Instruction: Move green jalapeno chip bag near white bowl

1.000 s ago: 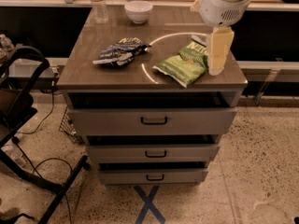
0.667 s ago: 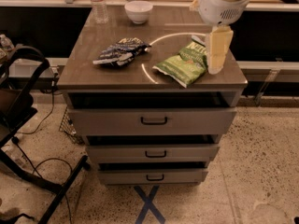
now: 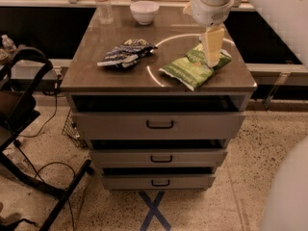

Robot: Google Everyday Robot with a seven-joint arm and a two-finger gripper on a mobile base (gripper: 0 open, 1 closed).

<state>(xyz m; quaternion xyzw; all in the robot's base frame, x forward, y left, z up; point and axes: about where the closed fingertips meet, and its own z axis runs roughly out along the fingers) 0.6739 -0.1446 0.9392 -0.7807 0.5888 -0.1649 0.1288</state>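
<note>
The green jalapeno chip bag (image 3: 198, 67) has a wrinkled near end (image 3: 183, 75) out past my gripper, so I expect that end to hang down when I lift the bag.
The green jalapeno chip bag (image 3: 186, 71) lies flat on the right front part of the brown cabinet top (image 3: 91, 76), its darker end toward the far right. The white bowl (image 3: 144, 11) stands at the back middle of the top, well apart from the bag. My gripper (image 3: 213, 57) hangs down from the white arm, over the far end of the green bag, well above its surface.
A dark blue-and-white chip bag (image 3: 126, 53) lies left of the green bag. A clear water bottle (image 3: 103, 5) stands at the back left beside the bowl. The cabinet has three drawers (image 3: 160, 124) below. A black frame (image 3: 24, 109) stands on the floor at left.
My gripper has moved a little to the left, from beside the bag's right edge to over its far end. The bag and bowl have not moved.
</note>
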